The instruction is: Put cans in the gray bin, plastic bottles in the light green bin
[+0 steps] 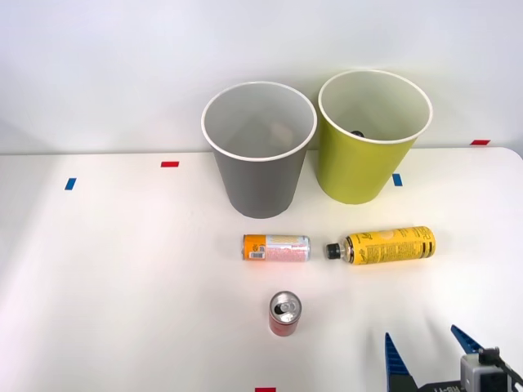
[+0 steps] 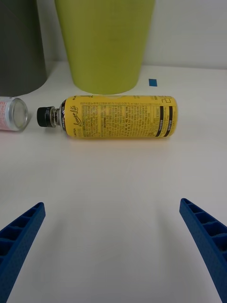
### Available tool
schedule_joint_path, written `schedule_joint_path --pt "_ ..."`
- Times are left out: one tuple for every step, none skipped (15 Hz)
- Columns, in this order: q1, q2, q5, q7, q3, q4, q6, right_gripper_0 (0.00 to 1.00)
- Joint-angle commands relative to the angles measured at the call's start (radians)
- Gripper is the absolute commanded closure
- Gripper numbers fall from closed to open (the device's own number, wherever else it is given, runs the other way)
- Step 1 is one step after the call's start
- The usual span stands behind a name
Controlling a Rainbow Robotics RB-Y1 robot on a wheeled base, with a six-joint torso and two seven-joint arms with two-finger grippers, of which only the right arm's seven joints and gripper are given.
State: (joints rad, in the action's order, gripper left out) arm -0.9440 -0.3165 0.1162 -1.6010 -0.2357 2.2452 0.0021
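My gripper will drop this bottle in, and I should expect another capped bottle hidden inside, because a small dark tip [image 1: 357, 133] shows above the light green bin's near rim [image 1: 372, 137].
A yellow plastic bottle [image 1: 382, 246] [image 2: 118, 117] with a black cap lies on its side on the white table, cap toward the left. Left of it lies an orange-ended can [image 1: 276, 247] [image 2: 12, 113] on its side. A red can [image 1: 285, 314] stands upright nearer the table's front. Behind them stand the gray bin [image 1: 259, 151] [image 2: 19, 47] and, to its right, the light green bin [image 1: 372, 139] [image 2: 105, 45], which holds something dark. My right gripper [image 1: 431, 353] [image 2: 113, 246] is open at the front right, short of the bottle, with nothing between its blue fingers.
Small red tape marks [image 1: 169, 164] and blue tape marks [image 1: 70, 184] dot the table [image 1: 122, 286]. A blue mark [image 1: 397, 180] lies beside the green bin. A white wall rises behind the bins.
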Motion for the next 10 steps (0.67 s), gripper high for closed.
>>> schedule_joint_path --pt "0.097 -0.159 0.019 0.03 0.042 0.243 0.391 0.01" --pt "0.14 -0.21 0.02 0.041 0.047 0.261 0.455 0.01" --pt "0.189 -0.254 0.025 0.05 0.047 0.269 0.506 0.01" --pt "0.257 -0.314 0.034 0.099 0.044 0.271 0.569 0.01" --pt "0.303 -0.366 0.039 0.125 0.038 0.271 0.607 0.01" --pt "0.358 -0.447 0.057 0.15 0.029 0.271 0.65 0.01" --pt "0.398 -0.509 0.102 0.154 0.029 0.269 0.668 0.01" --pt "0.439 -0.569 0.165 0.161 0.027 0.269 0.69 0.01" --pt "0.488 -0.631 0.238 0.167 0.029 0.269 0.728 0.01" --pt "0.522 -0.671 0.286 0.164 0.027 0.271 0.753 0.01"
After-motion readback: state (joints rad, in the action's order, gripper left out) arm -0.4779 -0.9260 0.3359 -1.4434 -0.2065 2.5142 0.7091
